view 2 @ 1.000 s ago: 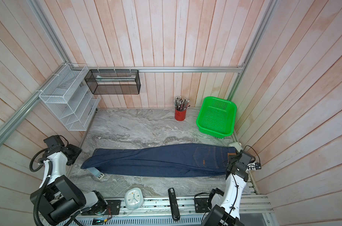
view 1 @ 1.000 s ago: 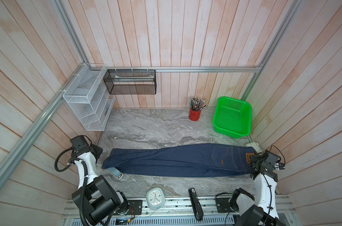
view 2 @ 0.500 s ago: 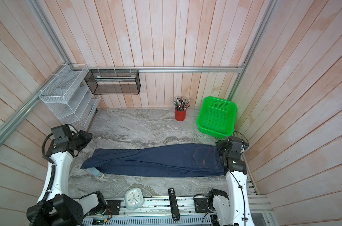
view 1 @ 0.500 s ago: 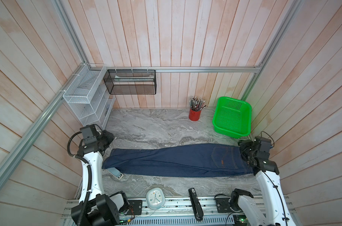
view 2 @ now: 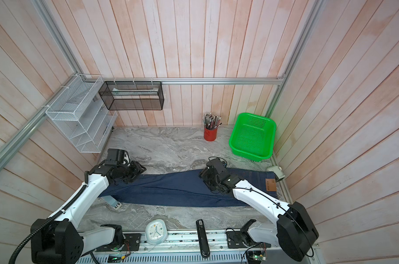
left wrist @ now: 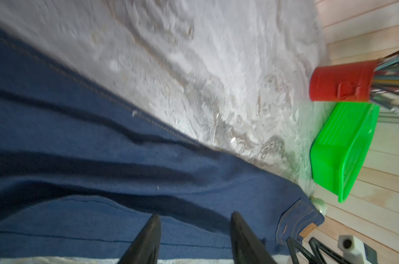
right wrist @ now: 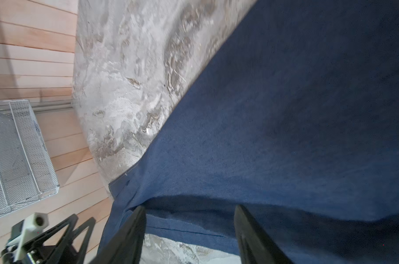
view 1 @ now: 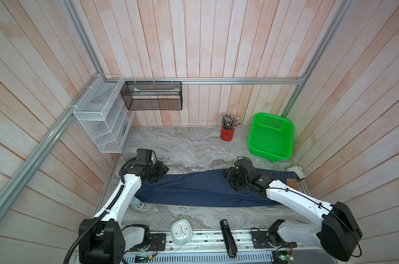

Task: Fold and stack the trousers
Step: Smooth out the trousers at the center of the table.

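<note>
The trousers are lying over the small grey device (view 2: 113, 202), so the robot's left gripper should grip the leg end (view 2: 110, 190) by its hem and move it outward, clear of the device, before the folding.
The dark blue denim trousers (view 1: 194, 189) (view 2: 171, 189) lie flat across the table, doubled lengthwise, with the hems at the left and the waist with its tan patch at the right. My left gripper (view 1: 158, 174) (view 2: 135, 173) hovers over the far edge of the leg end. In the left wrist view it (left wrist: 194, 217) stands open above the denim (left wrist: 102, 171) with nothing between its fingers. My right gripper (view 1: 230, 177) (view 2: 206, 176) is over the thigh part. It (right wrist: 189, 208) is open too, just above the cloth (right wrist: 285, 114).
A green basket (view 1: 271, 137) and a red cup of pencils (view 1: 227, 134) stand at the back right. A white clock (view 1: 181, 230) and a black stapler (view 1: 227, 237) lie at the front edge. A small grey device (view 1: 138, 204) pokes out under the leg end. Wire racks (view 1: 102, 121) hang at the left.
Both arms have swung in from the table's sides to above the trousers. The right gripper went from the waist leftward to the thigh; the left came over the leg end.
</note>
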